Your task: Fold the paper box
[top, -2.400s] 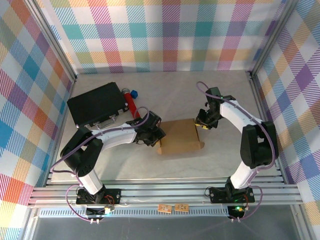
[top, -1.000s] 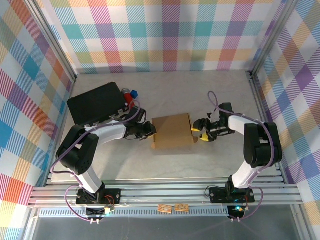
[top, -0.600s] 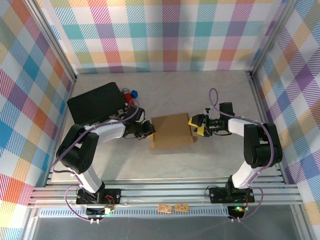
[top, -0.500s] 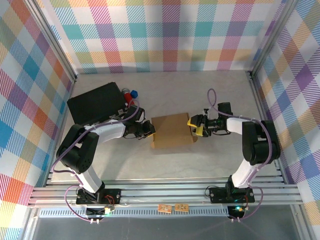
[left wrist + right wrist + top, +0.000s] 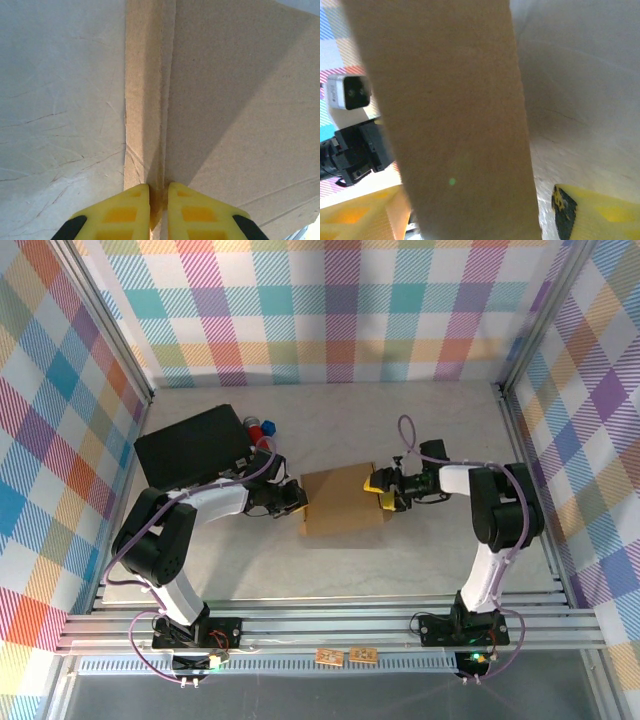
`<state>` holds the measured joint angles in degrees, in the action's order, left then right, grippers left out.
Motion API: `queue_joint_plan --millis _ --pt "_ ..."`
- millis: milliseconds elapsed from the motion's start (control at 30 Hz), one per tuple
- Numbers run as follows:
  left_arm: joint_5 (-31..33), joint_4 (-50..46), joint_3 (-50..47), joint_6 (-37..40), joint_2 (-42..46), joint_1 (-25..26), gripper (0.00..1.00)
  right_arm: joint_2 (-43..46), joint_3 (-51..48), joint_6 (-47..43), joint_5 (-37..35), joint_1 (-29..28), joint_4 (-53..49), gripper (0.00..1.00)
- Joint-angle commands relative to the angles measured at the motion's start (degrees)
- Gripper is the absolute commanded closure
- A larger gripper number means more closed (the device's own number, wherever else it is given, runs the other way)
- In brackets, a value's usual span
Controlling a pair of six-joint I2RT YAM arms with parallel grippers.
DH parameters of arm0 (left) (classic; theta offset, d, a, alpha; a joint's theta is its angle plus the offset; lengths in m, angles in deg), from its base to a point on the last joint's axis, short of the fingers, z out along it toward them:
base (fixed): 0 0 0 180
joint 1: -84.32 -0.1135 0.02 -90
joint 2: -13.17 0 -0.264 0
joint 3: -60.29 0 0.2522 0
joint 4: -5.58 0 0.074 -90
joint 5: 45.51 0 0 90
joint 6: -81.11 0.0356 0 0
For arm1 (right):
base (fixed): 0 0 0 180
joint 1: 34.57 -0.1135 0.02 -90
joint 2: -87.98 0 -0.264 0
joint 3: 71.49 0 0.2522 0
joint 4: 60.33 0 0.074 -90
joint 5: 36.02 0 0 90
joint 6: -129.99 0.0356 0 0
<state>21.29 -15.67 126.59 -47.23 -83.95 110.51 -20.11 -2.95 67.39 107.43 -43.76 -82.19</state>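
Note:
I have only a thin edge (image 5: 157,167) of the flat-lying paper box pinched in my left gripper, so I should tip the box upright and close that gripper across its end (image 5: 304,522).
The paper box (image 5: 343,500) is plain brown cardboard and lies flat-topped in the middle of the table. My left gripper (image 5: 297,498) is at its left edge. In the left wrist view the yellow fingers (image 5: 120,210) stand almost together, and my left gripper (image 5: 159,187) is shut on a thin upright cardboard edge of the paper box (image 5: 240,100). My right gripper (image 5: 380,490) is at the box's right edge. In the right wrist view my right gripper (image 5: 475,195) is open, and a brown wall of the box (image 5: 455,110) stands between its jaws. A gap shows beside the right finger (image 5: 595,212).
A black case (image 5: 195,447) lies at the back left, with a red and blue object (image 5: 262,428) beside it. Plaid walls close the back and sides. An aluminium rail (image 5: 330,625) runs along the near edge.
My right gripper has moved left up to the box's right edge, and its jaws now straddle that wall. The left gripper has closed further on the left edge.

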Motion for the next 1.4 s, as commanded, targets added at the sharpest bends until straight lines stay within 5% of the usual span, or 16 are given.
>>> queue_joint_plan --millis 0,300,433,533,633,933,1367 --pt "3.8 -6.5 -1.7 1.3 -3.3 -1.1 0.88 -0.8 1.1 -0.9 2.9 -1.4 0.2 0.28" --pt "3.2 -5.9 -0.3 0.1 -2.2 -1.3 0.83 -0.2 2.5 4.2 4.1 -2.1 2.5 0.47" --pt "4.9 -7.7 3.3 -2.5 2.8 -1.4 0.67 -1.8 5.2 6.8 4.8 -2.1 -1.9 0.54" --pt "9.1 -10.7 6.1 -6.2 7.5 -2.2 0.43 -3.9 8.4 9.0 6.2 -1.8 -6.4 0.62" --pt "9.6 -9.0 5.4 -13.0 11.5 -4.6 0.33 -4.6 11.1 14.0 8.0 -1.3 -9.1 0.63" --pt "0.6 0.3 2.3 -33.3 11.2 -8.9 0.24 -10.6 27.2 18.8 14.6 0.5 -32.5 0.64" --pt "-4.1 19.5 0.4 -51.6 2.4 -5.8 0.21 -10.5 32.7 26.2 15.7 1.9 -36.4 0.63"
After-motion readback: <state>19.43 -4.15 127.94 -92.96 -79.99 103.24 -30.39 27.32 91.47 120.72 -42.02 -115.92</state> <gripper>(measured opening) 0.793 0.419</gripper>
